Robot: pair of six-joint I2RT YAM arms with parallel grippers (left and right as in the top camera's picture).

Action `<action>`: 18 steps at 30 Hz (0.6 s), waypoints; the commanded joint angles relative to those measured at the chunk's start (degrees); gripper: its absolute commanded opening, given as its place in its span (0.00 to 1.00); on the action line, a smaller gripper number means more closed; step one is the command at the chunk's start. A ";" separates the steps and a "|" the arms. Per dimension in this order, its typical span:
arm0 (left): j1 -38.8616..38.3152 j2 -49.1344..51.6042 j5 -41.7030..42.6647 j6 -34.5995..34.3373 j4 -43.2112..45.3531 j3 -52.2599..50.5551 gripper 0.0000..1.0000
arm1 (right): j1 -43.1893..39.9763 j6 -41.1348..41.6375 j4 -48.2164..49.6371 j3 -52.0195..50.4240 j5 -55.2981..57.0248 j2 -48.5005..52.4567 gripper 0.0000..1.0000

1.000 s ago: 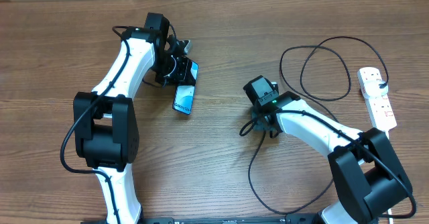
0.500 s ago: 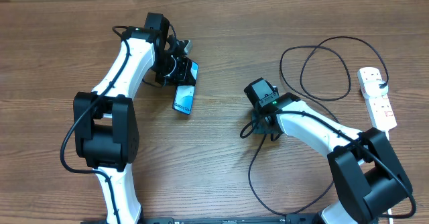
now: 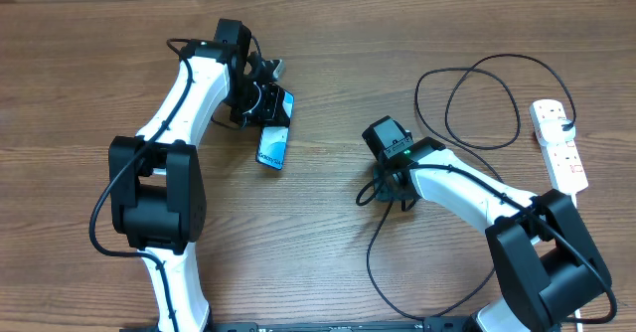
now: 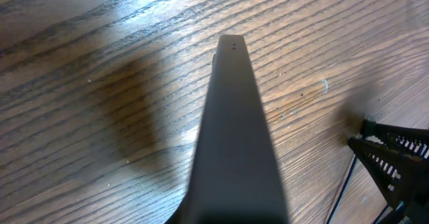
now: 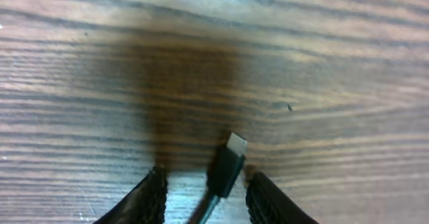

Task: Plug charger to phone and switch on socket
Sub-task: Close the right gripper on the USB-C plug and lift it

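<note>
The connector tip [image 5: 236, 143] lies at a slant across the gap of my right gripper. I should close that gripper on the black connector body [image 5: 224, 172] next, and the squeeze of the fingers will bring it in line.
My left gripper [image 3: 264, 101] is shut on the upper end of the phone [image 3: 273, 145], whose blue screen faces up. In the left wrist view the phone [image 4: 231, 130] shows edge-on as a dark slab reaching away over the wood. The charger [image 3: 477, 74] loops across the right of the table. Its small black connector tip [image 5: 226, 165] lies on the wood between the fingers of my right gripper [image 5: 204, 190], with a gap on each side. That gripper [image 3: 386, 188] is open, low over the table at centre right. The socket [image 3: 559, 143], with its white cord, lies at the far right.
The charger's slack runs from under my right gripper toward the table's front edge [image 3: 373, 262]. The right arm [image 3: 467, 188] stretches between the connector and the socket. Bare wood [image 3: 328, 188] separates the phone from the connector.
My right gripper has opened and let go of the connector tip, which now lies loose between its fingers. The left arm and the phone have not moved.
</note>
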 commanded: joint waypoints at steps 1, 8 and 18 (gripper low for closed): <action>-0.13 -1.03 0.81 -0.79 0.04 -0.31 0.04 | -0.15 1.36 -0.87 -0.35 -1.57 -0.24 0.37; -0.13 -1.03 0.81 -0.79 0.02 -0.31 0.04 | -0.17 1.42 -0.17 -0.35 -2.58 -0.13 0.27; -0.13 -1.03 0.81 -0.79 0.02 -0.31 0.04 | -3.91 3.98 0.50 -0.35 -3.50 3.43 0.23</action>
